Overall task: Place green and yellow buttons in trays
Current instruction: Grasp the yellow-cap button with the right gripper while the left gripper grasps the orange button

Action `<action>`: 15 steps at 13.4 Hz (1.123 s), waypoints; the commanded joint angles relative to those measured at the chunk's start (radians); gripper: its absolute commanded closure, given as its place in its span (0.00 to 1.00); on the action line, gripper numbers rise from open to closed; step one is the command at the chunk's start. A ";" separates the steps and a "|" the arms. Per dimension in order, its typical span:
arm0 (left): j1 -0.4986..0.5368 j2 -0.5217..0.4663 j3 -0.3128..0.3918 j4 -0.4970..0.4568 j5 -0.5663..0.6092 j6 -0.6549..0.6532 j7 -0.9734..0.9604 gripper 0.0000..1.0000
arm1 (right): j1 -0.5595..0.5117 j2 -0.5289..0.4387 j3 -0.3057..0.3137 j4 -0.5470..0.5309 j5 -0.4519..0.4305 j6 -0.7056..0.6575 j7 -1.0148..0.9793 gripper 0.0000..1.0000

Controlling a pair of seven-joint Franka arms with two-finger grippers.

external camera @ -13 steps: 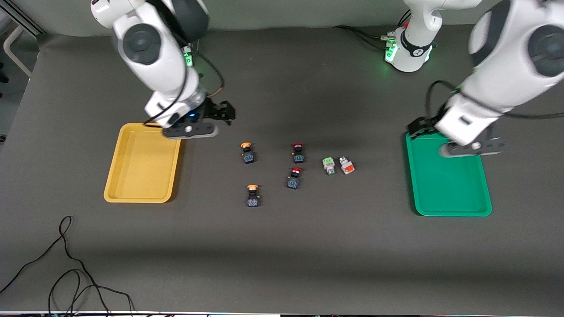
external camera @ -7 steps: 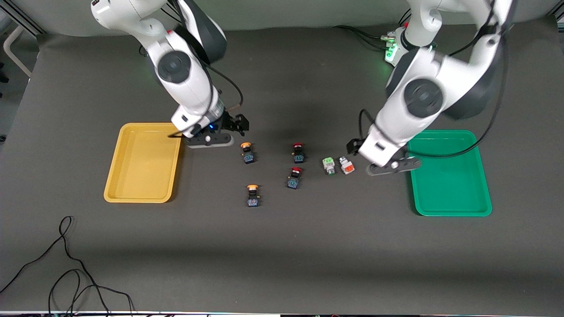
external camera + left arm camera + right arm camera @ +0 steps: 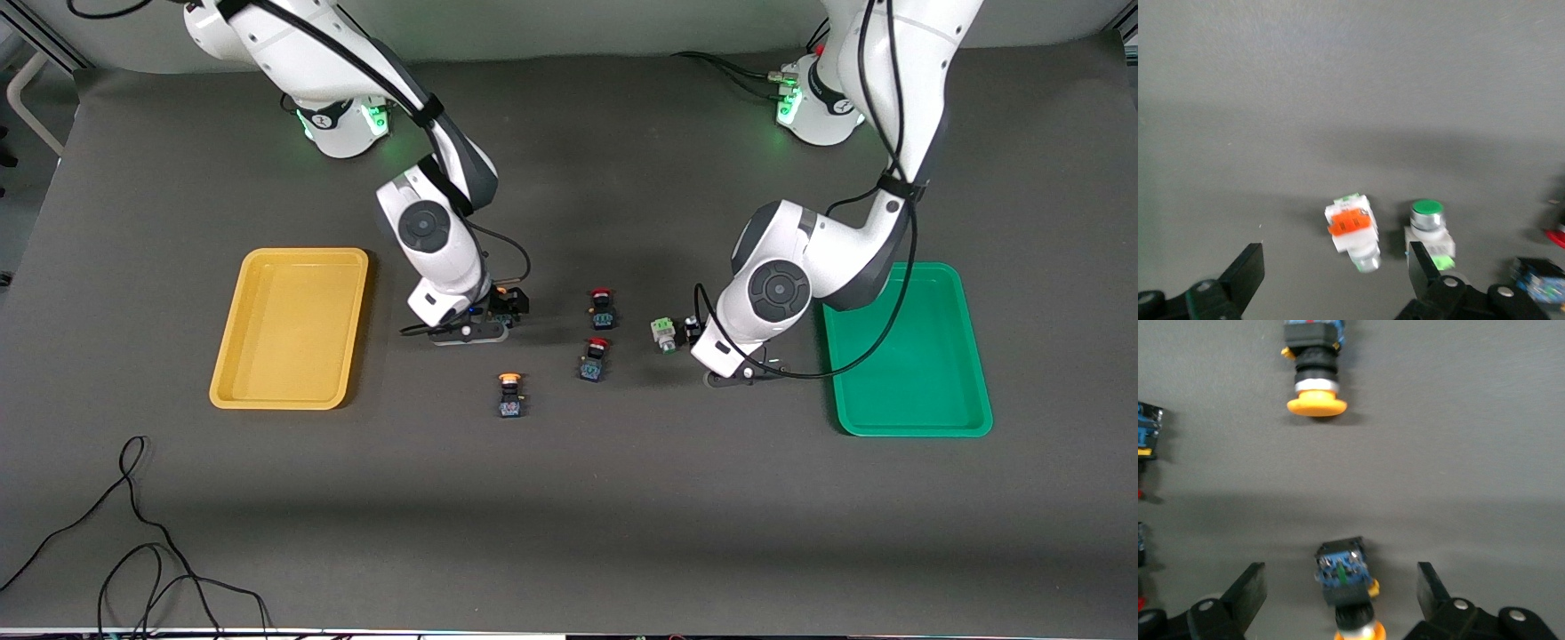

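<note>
I expect the white button with the orange-red face (image 3: 1354,231) to come up alone when I lift, because a gap (image 3: 1393,237) separates it from the green-faced white button.
My right gripper (image 3: 498,313) is open and low over a yellow-capped button (image 3: 1345,583), which lies between its fingers (image 3: 1250,590) in the right wrist view. A second yellow-capped button (image 3: 509,395) lies nearer the front camera and also shows in the right wrist view (image 3: 1314,373). My left gripper (image 3: 701,345) is open and low over the white button with the orange-red face (image 3: 1351,227). The green-faced white button (image 3: 663,334) sits right beside it (image 3: 1428,223). The yellow tray (image 3: 284,338) and the green tray (image 3: 916,373) hold nothing.
Two red-capped dark buttons (image 3: 602,308) (image 3: 593,358) lie between the two grippers. A black cable (image 3: 133,533) loops on the table near the front camera at the right arm's end.
Both arms have swung from over their trays toward the middle and come down. The right gripper now straddles a yellow-capped button, and the left gripper the orange-faced one.
</note>
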 commanded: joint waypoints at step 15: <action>-0.038 0.074 0.006 -0.038 0.006 0.136 -0.195 1.00 | 0.018 0.018 -0.016 0.084 -0.087 -0.117 0.013 0.80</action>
